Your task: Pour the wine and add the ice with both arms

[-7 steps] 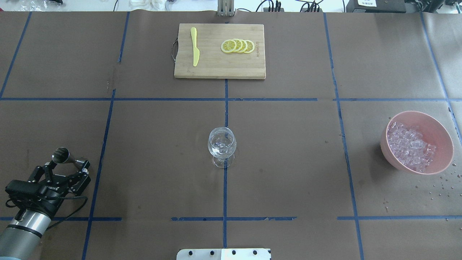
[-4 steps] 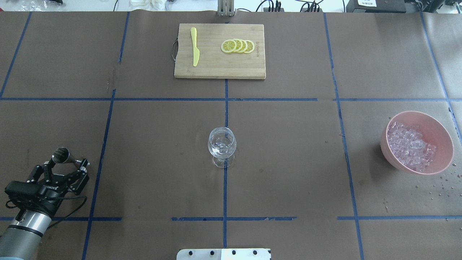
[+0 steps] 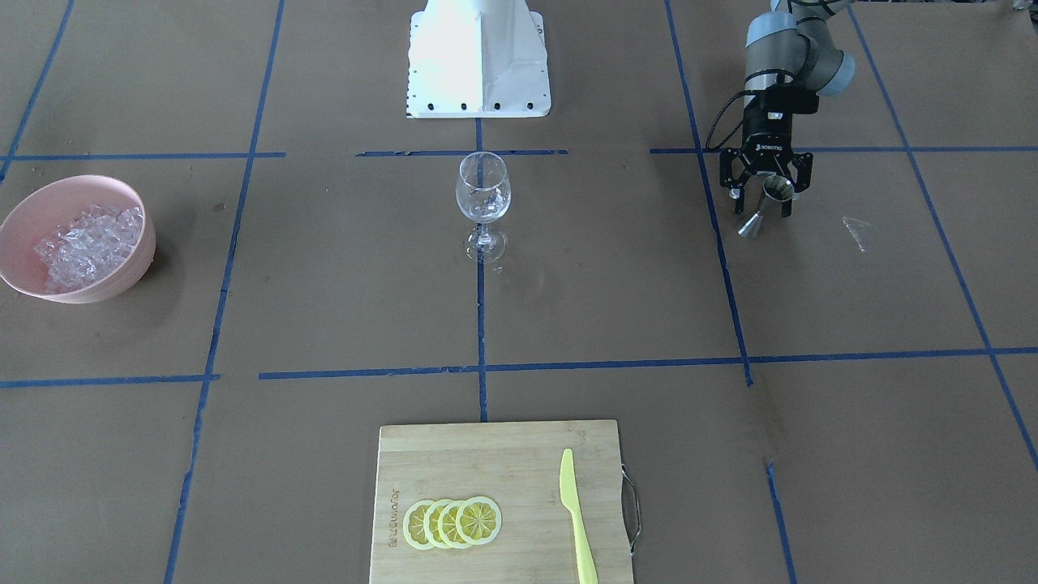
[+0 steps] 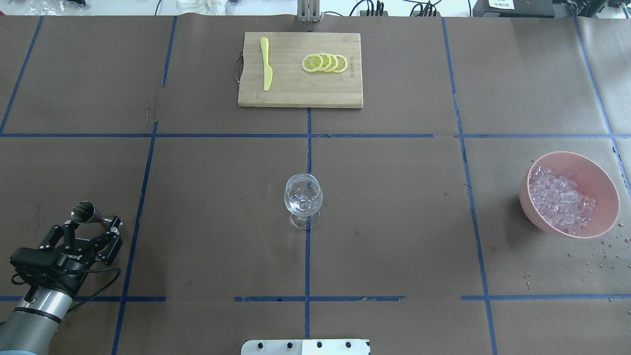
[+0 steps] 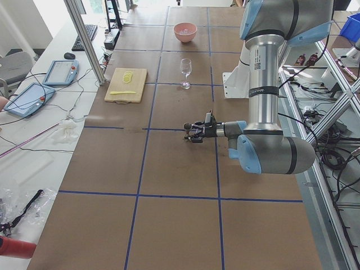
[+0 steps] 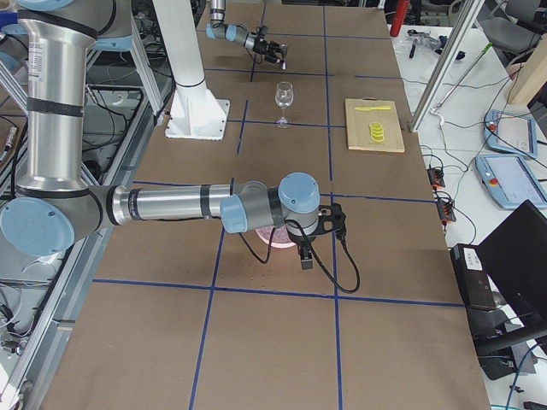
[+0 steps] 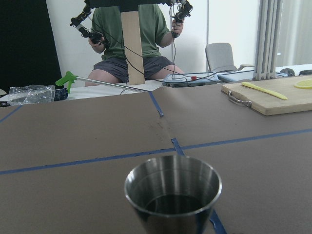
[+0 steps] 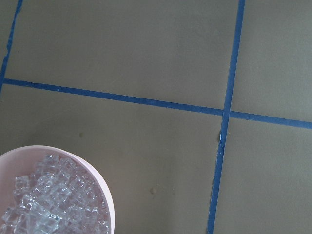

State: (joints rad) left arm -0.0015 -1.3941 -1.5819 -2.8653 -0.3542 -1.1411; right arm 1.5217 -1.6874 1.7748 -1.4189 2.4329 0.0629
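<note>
The steel jigger (image 3: 766, 206) has a dark, level oval (image 7: 176, 204) showing inside it, so clear liquid should run out when I tip the jigger over the wine glass.
A steel jigger (image 4: 84, 212) stands upright at the table's near left, and my left gripper (image 4: 92, 223) is open with a finger on either side of it. The left wrist view shows the jigger (image 7: 173, 192) close up, dark inside at the bottom; I cannot make out wine as such. The clear wine glass (image 4: 303, 195) stands at the table's centre. The ice (image 4: 559, 199) lies heaped in a pink bowl (image 4: 606, 182) at the right. My right gripper (image 6: 306, 256) hovers near that bowl, and I cannot tell whether it is open or shut. The right wrist view shows ice (image 8: 44, 200) at its lower left.
At the far middle lies a wooden cutting board (image 4: 296, 93) with a yellow knife (image 4: 266, 64) and lemon slices (image 4: 325, 63). Water drops (image 4: 601, 251) spot the paper beside the bowl. The white pedestal (image 3: 478, 57) stands at the near edge. A seated person (image 7: 129, 34) is beyond the table.
My left gripper has shifted slightly and looks a little smaller from overhead. The jigger, glass and bowl have stayed in place.
</note>
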